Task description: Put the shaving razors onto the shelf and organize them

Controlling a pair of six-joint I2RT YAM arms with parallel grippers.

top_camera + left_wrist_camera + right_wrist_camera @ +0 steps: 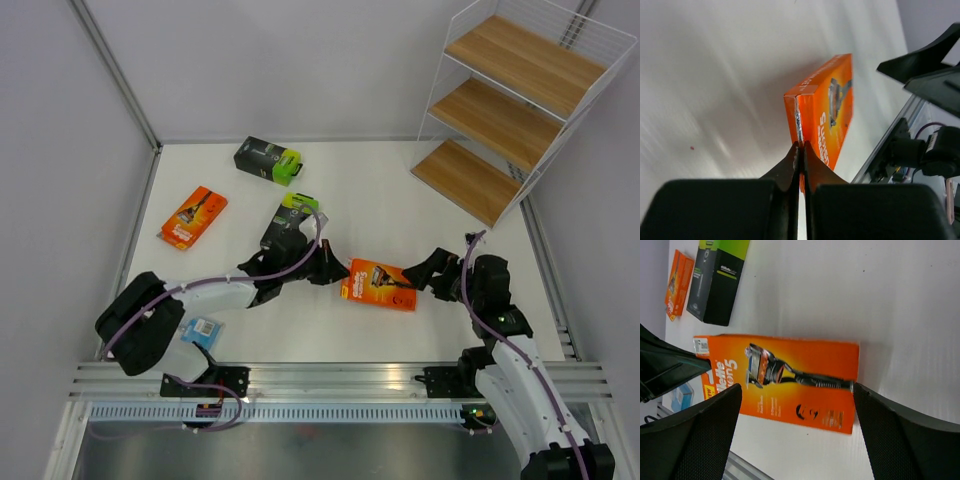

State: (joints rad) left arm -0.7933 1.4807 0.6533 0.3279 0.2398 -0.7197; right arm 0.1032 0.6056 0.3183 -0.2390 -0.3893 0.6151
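Observation:
My left gripper is closed on the orange pack's edge point(348, 283), so my right gripper should get clear of the pack's loose end before my left gripper takes the pack to the shelf point(464, 183).
An orange razor pack point(378, 285) is held up above the white table between my two grippers. My left gripper point(328, 270) is at its left end. In the left wrist view its fingers point(790, 167) are shut together on the thin edge of the pack point(832, 107). My right gripper point(432, 275) is open at the pack's right end. In the right wrist view its fingers point(700, 430) stand wide on either side of the pack point(790, 382). The shelf point(510, 110) stands at the far right, its boards bare.
A second orange pack point(193, 216) lies at the left. One black box with a lime end point(268, 160) lies at the back, another point(290, 225) just behind my left gripper. A blue blister pack point(200, 333) lies by the left arm's base.

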